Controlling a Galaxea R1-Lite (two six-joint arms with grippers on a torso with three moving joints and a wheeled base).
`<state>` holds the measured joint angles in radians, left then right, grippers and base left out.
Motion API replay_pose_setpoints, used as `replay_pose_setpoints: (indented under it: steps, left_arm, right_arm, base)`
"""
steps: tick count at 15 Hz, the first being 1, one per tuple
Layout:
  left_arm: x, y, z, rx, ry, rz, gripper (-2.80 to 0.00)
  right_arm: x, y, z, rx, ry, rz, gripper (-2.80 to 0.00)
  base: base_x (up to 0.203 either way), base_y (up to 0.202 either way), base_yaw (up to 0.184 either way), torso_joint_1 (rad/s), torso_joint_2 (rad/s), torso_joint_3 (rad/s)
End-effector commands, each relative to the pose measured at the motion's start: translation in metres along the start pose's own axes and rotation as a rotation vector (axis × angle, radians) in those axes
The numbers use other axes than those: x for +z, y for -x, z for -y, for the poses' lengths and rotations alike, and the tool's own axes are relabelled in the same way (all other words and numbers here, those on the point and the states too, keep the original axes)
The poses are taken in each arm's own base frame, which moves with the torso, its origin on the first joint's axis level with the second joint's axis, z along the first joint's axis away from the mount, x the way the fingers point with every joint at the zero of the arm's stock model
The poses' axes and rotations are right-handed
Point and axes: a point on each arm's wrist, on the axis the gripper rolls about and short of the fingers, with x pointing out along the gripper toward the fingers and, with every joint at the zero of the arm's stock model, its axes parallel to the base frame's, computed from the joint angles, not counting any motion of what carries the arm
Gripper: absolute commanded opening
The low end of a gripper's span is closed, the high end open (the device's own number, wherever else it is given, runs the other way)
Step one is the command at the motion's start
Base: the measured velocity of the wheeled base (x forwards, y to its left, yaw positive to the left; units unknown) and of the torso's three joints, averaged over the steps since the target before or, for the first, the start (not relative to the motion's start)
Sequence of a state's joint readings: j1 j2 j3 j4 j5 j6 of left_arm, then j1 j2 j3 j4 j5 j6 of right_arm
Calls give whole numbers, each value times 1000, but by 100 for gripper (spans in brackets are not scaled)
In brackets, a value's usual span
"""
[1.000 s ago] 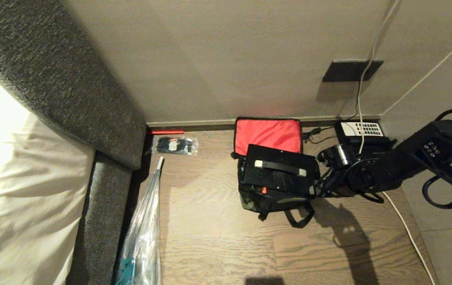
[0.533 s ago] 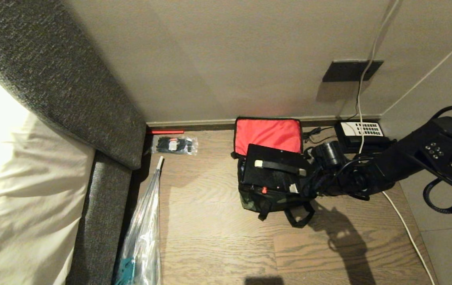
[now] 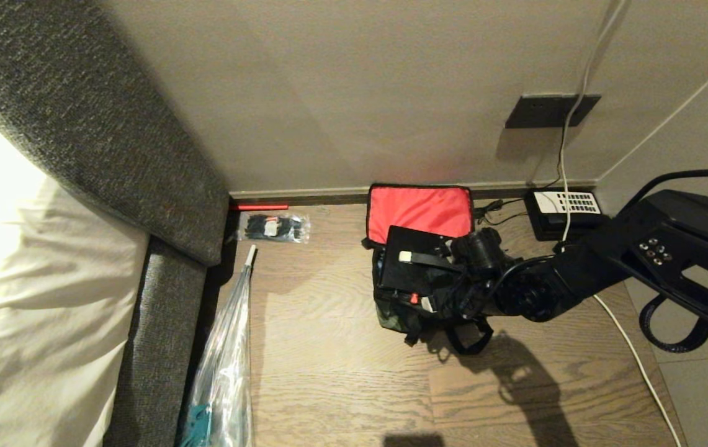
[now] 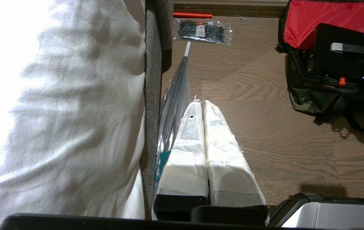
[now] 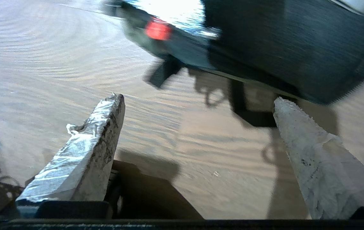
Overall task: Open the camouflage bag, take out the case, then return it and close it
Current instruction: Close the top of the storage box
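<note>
I should turn my right gripper's open fingers, which span only the floor before the camouflage bag [image 5: 199,149], and swing them back to straddle the bag's front edge [image 5: 222,72].
The camouflage bag [image 3: 393,314] sits on the wood floor by the wall, its red-lined lid [image 3: 419,211] flipped back. Inside it lies the black case [image 3: 412,273], its handle's pale end [image 3: 404,256] and red latch [image 3: 414,298] showing. My right gripper [image 3: 439,303] reaches in from the right over the bag's front right corner. It is open, with only floor and the bag's black strap between its fingers [image 5: 197,99]. The case [image 5: 280,44] and its latch [image 5: 158,29] pass blurred just beyond the fingertips. My left gripper [image 4: 201,103] is parked over the floor, left of the bag [image 4: 309,99], and is shut and empty.
A black telephone with a white keypad [image 3: 561,208] stands right of the bag under a wall plate [image 3: 549,110]. A white cable [image 3: 630,351] trails over the floor. To the left are a grey upholstered bed frame [image 3: 161,205], a plastic-wrapped umbrella [image 3: 226,360], packed cable ties [image 3: 273,228] and a red rod [image 3: 260,207].
My right arm has swung left, from the case's right end across the bag's front right corner, and its jaws have spread wider. The case lies as high in the bag as before.
</note>
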<state>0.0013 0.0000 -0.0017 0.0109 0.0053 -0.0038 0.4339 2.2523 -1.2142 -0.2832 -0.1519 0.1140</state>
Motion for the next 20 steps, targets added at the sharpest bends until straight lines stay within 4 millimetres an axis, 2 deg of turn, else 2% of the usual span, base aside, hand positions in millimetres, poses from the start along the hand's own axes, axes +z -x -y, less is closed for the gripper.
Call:
replay_pose_setpoints:
  steps: [1, 3, 6, 10, 12, 14, 16, 20]
  left_arm:
    - [0, 0, 0, 1, 1, 1, -280]
    - [0, 0, 0, 1, 1, 1, -280]
    - [0, 0, 0, 1, 1, 1, -280]
    - [0, 0, 0, 1, 1, 1, -280]
    - [0, 0, 0, 1, 2, 1, -280]
    - [0, 0, 0, 1, 1, 1, -280]
    - [0, 0, 0, 0, 1, 1, -280]
    - [0, 0, 0, 1, 1, 1, -280]
  right_arm:
    - [-6, 0, -6, 4, 12, -11, 0]
    - [-1, 2, -11, -18, 33, 14, 0]
    - [-11, -9, -35, -2, 177, -4, 0]
    - [-42, -5, -31, 6, 553, -109, 0]
    - [-52, -1, -36, -21, 617, -135, 0]
    - [-58, -6, -45, -133, 679, -148, 0]
    - [-56, -7, -46, -149, 804, -116, 0]
    - [-47, -7, -50, -159, 811, -28, 0]
  base:
    - [0, 0, 0, 0, 0, 0]
    - [0, 0, 0, 0, 0, 0]
    - [0, 0, 0, 0, 0, 0]
    - [0, 0, 0, 0, 0, 0]
    - [0, 0, 0, 0, 0, 0]
    - [0, 0, 0, 0, 0, 0]
    - [0, 0, 0, 0, 0, 0]
    - [0, 0, 0, 0, 0, 0]
